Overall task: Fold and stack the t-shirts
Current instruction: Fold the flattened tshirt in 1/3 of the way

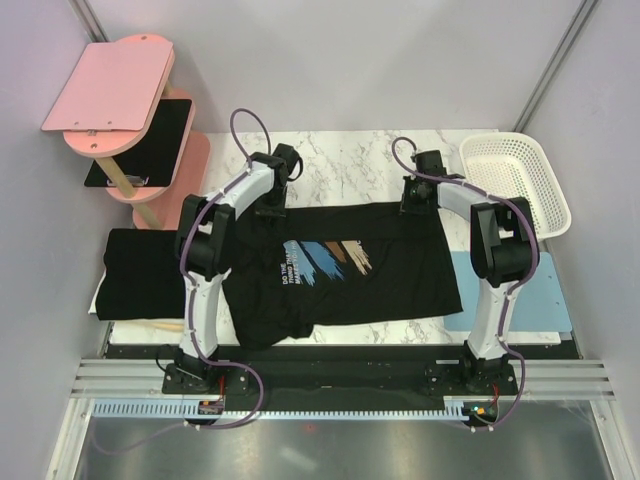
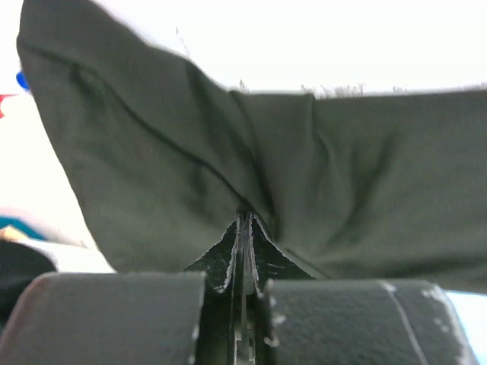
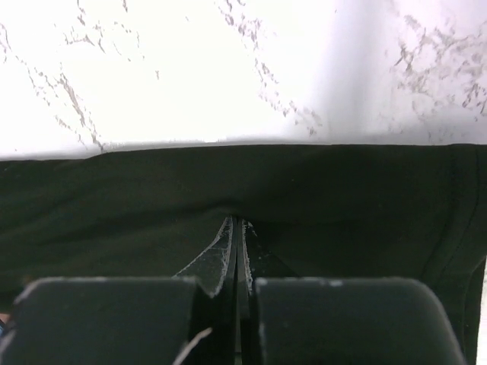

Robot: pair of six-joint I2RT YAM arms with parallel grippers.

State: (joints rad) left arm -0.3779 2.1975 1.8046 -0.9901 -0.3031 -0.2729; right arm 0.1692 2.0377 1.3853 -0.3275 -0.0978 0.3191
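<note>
The black t-shirt's near corner (image 1: pixel 260 335) is at the table's near edge, so the robot's left gripper and right gripper should both slide it toward the far marble (image 1: pixel 345 172) before folding.
A black t-shirt (image 1: pixel 350 280) with a streaked blue, white and tan chest print lies spread across the marble table. My left gripper (image 1: pixel 272 207) sits at its far left edge. In the left wrist view the fingertips (image 2: pixel 245 222) are shut on a pinch of black cloth (image 2: pixel 358 190), which rises in a fold. My right gripper (image 1: pixel 414 203) is at the shirt's far right edge. Its fingertips (image 3: pixel 237 225) are shut on the flat hem (image 3: pixel 228 182). A second black t-shirt (image 1: pixel 145 272) lies folded at the left side of the table.
A white mesh basket (image 1: pixel 516 180) stands at the back right. A pink tiered shelf (image 1: pixel 110 90) holding a black board (image 1: pixel 150 140) stands at the back left. A light blue mat (image 1: pixel 555 290) shows under the shirt's right side. Bare marble (image 1: pixel 345 165) lies beyond the grippers.
</note>
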